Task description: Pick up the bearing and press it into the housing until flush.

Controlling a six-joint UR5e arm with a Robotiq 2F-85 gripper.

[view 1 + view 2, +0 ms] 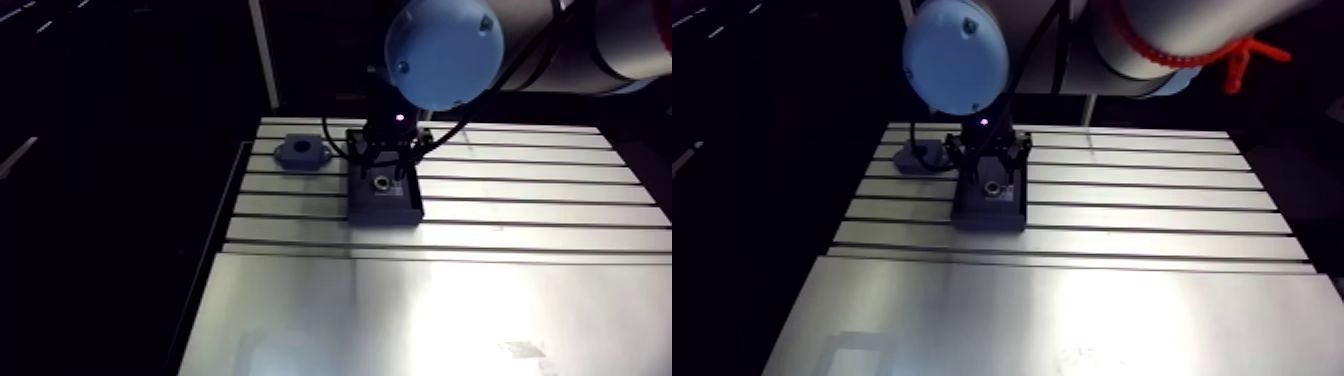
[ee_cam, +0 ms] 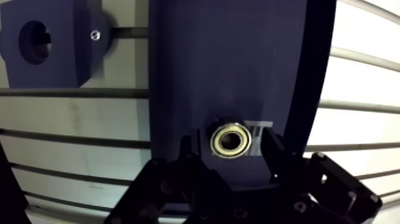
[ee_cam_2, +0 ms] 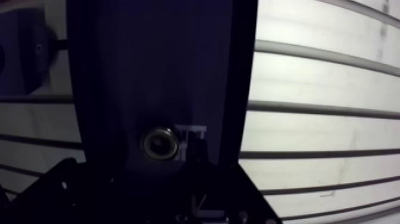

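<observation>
The pale label (image 2: 258, 137) continues flat behind the bearing (image 2: 230, 140), so the bearing will come out of the tray and leave a flat bottom when I lift.
The bearing (image 2: 231, 141), a small metal ring with a brass-coloured face, lies on the floor of a dark, shallow rectangular tray (image 2: 226, 59) on the slotted table. My gripper (image 2: 232, 146) hangs low over the tray, open, with one finger on each side of the bearing and a small gap on both sides. The housing (image 2: 44, 44), a dark flanged block with a round bore, lies beyond and to one side of the gripper, apart from the dark tray. In the arm view the housing (image 1: 301, 152) is at the table's back left, and the gripper (image 1: 383, 162) stands over the tray (image 1: 385, 207).
The slotted aluminium table (image 1: 520, 200) stretches to the right of the tray, and a smooth metal plate (image 1: 420, 310) covers the front. The table's left edge (image 1: 215, 260) drops into darkness. A small screw (image 2: 94, 35) shows on the housing's flange.
</observation>
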